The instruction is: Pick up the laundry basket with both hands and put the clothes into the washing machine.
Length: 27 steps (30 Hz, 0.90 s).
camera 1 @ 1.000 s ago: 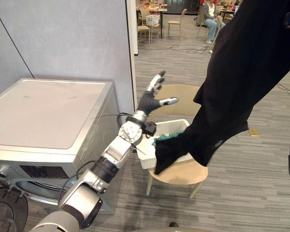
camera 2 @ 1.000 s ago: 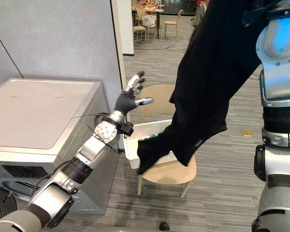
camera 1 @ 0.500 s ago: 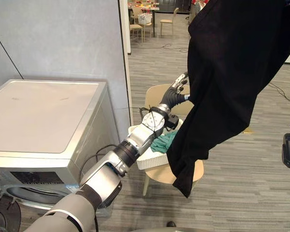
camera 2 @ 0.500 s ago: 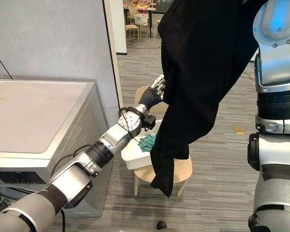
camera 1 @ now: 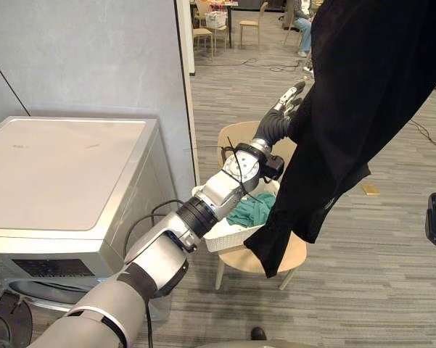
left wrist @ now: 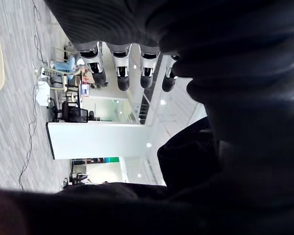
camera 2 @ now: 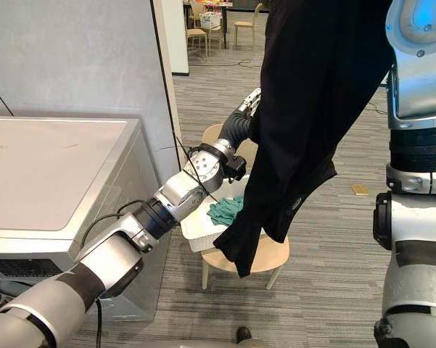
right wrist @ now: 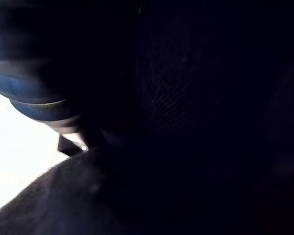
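Observation:
The black garment's lower end (camera 1: 276, 238) hangs long and limp, so the black garment will bunch up and trail over the washing machine's rim as I push it in.
A large black garment (camera 1: 363, 109) hangs from the upper right, its lower end dangling over the chair. My left hand (camera 1: 284, 107) reaches up against the garment's left edge, open with straight fingers (left wrist: 122, 73) and dark cloth beside them. My right arm stands at the right side of the right eye view, and dark cloth (right wrist: 186, 98) covers the right wrist view. The white laundry basket (camera 1: 228, 238) sits on a tan chair (camera 1: 279, 262) with a teal cloth (camera 1: 250, 210) in it. The silver washing machine (camera 1: 65, 174) stands at the left.
The machine's round door (camera 1: 3, 322) hangs open at the lower left. A grey wall panel (camera 1: 94, 58) rises behind the machine. A small tan object (camera 1: 370, 190) lies on the floor right of the chair. Tables and chairs stand far back.
My left hand swung right from open air to the garment's edge, then rose along it. The garment's lower end sank a little and shifted right.

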Motion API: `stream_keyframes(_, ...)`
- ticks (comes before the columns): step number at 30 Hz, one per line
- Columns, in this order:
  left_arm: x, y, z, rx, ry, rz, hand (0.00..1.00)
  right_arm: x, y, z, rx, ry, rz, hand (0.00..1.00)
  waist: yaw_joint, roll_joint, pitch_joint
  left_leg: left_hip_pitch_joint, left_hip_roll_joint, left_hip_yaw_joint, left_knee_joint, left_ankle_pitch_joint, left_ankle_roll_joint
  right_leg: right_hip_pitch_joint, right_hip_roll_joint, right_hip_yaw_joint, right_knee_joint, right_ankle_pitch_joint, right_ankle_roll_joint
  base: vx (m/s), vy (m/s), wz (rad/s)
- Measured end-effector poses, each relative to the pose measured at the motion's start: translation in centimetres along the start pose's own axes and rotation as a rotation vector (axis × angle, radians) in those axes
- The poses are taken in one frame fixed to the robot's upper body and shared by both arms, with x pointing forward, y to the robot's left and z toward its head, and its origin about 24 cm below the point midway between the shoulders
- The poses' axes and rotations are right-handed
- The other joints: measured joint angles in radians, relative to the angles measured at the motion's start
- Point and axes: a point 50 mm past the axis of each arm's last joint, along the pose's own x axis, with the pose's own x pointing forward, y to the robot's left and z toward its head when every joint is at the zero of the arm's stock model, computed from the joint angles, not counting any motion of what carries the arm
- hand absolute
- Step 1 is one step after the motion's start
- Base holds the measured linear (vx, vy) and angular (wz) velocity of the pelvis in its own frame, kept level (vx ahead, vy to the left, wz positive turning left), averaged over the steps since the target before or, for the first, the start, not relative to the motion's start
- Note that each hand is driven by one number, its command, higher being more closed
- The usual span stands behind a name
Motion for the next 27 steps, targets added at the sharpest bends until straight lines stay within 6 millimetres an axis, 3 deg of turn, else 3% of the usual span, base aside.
stream_keyframes(11,-1.2,-1.8,2.0,0.029,-0.081,-0.215,0.00,0.3,-1.4,-0.2,-0.085,-0.010,0.012,1.00,0.004,0.003,0.002,0.002,0.000,0.000,0.000,-0.002,0.001,0.002,0.000,0.000,0.000,0.000,0.000,0.00,0.000,0.00)
stream_keyframes(20,-2.2,-3.7,0.5,0.048,-0.014,-0.379,0.00,0.1,-0.1,-0.2,-0.106,-0.022,0.091,1.00,0.002,0.010,0.007,0.007,0.000,0.001,0.000,-0.003,0.001,0.007,0.000,0.001,-0.005,0.000,0.000,0.00,0.000,0.00)
stream_keyframes(27,-2.5,-5.1,-0.3,0.051,0.014,-0.446,0.00,1.4,0.5,1.7,-0.101,-0.095,0.132,1.00,-0.016,0.016,0.016,0.008,0.000,0.008,0.000,-0.007,0.002,0.007,0.001,0.005,-0.005,0.000,0.001,0.00,0.000,0.00)
